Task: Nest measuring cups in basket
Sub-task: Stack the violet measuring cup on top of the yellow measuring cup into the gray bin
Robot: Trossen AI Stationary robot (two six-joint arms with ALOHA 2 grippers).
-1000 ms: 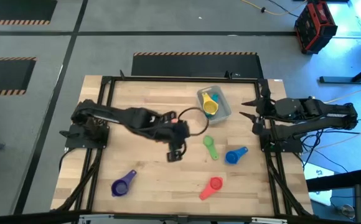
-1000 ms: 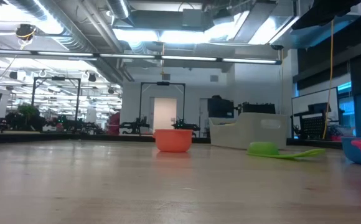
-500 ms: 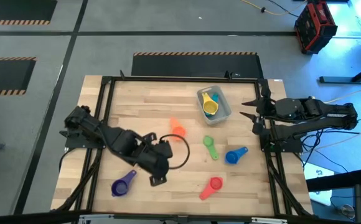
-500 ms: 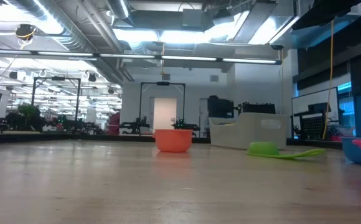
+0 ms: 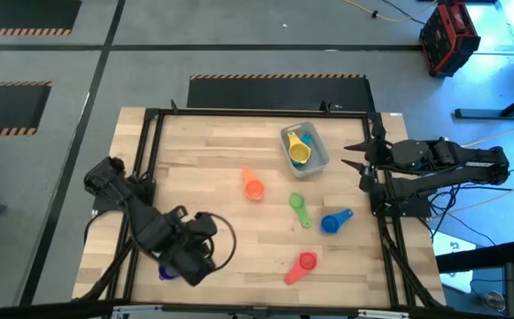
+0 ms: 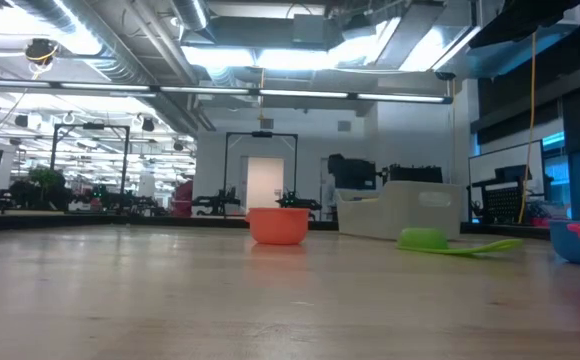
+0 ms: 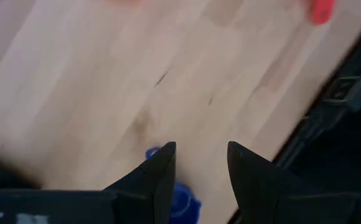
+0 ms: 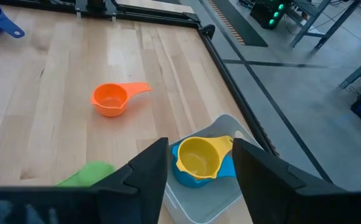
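The purple cup (image 5: pixel 167 273) is apart from the other cups and below my left gripper's open fingers. I should keep going down until the fingers are on both sides of its rim (image 7: pixel 182 198).
My left gripper (image 5: pixel 183 264) (image 7: pixel 201 148) hangs open over the table's near-left part, just above the purple cup (image 5: pixel 166 272) (image 7: pixel 179 200), which shows partly between its fingers. The basket (image 5: pixel 321 158) (image 8: pixel 221 202) stands at the far right and holds the yellow cup (image 5: pixel 299 154) (image 8: pixel 198 156) nested in the light blue one (image 8: pixel 183 177). The orange (image 5: pixel 253 187), green (image 5: pixel 299 210), dark blue (image 5: pixel 332 221) and red (image 5: pixel 304 264) cups lie apart on the wood. My right gripper (image 5: pixel 347 156) (image 8: pixel 199 147) waits open beside the basket at the right edge.
A dark metal frame (image 5: pixel 147 159) runs around the wooden table top (image 5: pixel 213 168). In the low view the orange cup (image 6: pixel 278 225) stands upright mid-table, with the green cup (image 6: pixel 425 239) and the basket (image 6: pixel 400 210) farther right. Bare wood lies between the scattered cups.
My left arm has swung from the table's middle, by the orange cup, toward the near-left corner and now hangs over the purple cup. The orange cup, half covered by the arm before, shows whole in the high view. The right arm has kept still.
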